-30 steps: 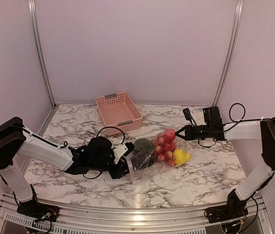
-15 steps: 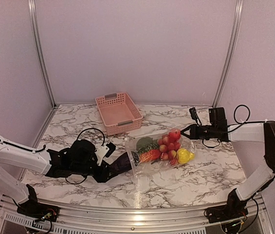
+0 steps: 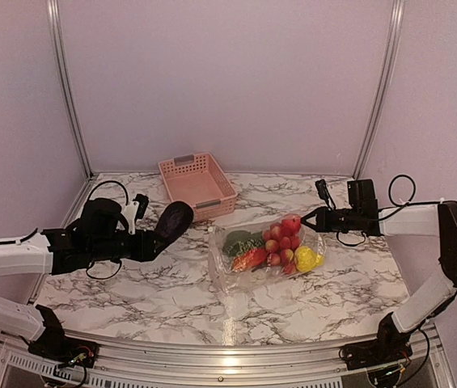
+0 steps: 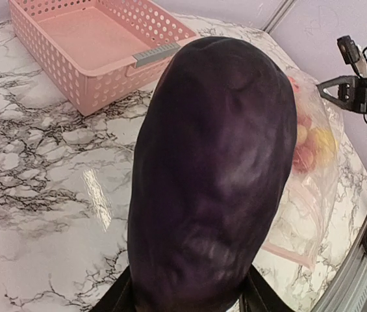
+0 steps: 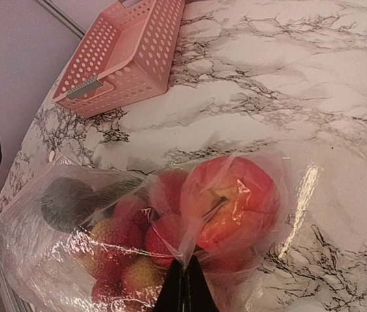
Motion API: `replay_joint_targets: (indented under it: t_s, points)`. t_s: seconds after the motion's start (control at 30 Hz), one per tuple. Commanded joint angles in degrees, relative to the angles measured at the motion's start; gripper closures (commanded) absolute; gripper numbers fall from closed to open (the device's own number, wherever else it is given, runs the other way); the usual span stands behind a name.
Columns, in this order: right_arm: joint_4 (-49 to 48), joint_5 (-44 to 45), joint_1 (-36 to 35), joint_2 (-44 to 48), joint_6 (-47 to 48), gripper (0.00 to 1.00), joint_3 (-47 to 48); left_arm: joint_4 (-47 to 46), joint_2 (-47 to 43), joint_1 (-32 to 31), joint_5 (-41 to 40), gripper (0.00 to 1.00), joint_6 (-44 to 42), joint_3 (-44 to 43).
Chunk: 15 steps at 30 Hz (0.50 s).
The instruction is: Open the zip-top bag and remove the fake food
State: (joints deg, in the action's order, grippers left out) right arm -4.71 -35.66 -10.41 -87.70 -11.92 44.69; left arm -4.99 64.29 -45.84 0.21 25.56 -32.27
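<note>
The dark purple eggplant [image 3: 175,221] is hanging clear of the bag, and the pink basket is empty. My left gripper should go on carrying the eggplant until it is above the basket's bottom [image 3: 196,187].
The clear zip-top bag [image 3: 264,255] lies on the marble table with its open mouth to the left. It holds a dark green fruit [image 3: 237,240], a cluster of red balls [image 3: 280,245], a pinkish-red round fruit [image 5: 232,201] and a yellow lumpy fruit [image 3: 305,259]. My right gripper [image 3: 309,218] is shut on a fold at the bag's right end [image 5: 184,260]. My left gripper [image 3: 149,242] is shut on the dark purple eggplant [image 3: 174,219], held above the table left of the bag. The eggplant fills the left wrist view [image 4: 212,169].
A pink slotted basket [image 3: 196,186] stands at the back, just beyond the eggplant; it shows in the left wrist view [image 4: 99,45] and the right wrist view [image 5: 128,55]. Metal frame posts and lilac walls close the table on three sides.
My left gripper has drawn the eggplant out of the bag's mouth and carried it left and up, toward the basket. The bag shifted slightly; my right gripper holds its end.
</note>
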Motion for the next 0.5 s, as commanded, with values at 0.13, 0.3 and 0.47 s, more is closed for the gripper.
replay_joint_targets:
  t_s: [0.13, 0.3, 0.47]
  points:
    - [-1.6, -0.5, 0.5, 1.7, 0.6, 1.0, -0.6, 4.6, 15.4, 11.8, 5.2, 0.71, -1.2, -21.2]
    - [-2.0, -0.9, 0.5, 1.5, 0.6, 1.0, -0.9, 10.2, 30.3, 15.4, 6.4, 0.71, -2.8, -38.3]
    - [-2.4, -1.5, 0.5, 1.4, 0.2, 1.0, -1.2, 14.5, 43.5, 17.0, 5.3, 0.71, -4.1, -54.2]
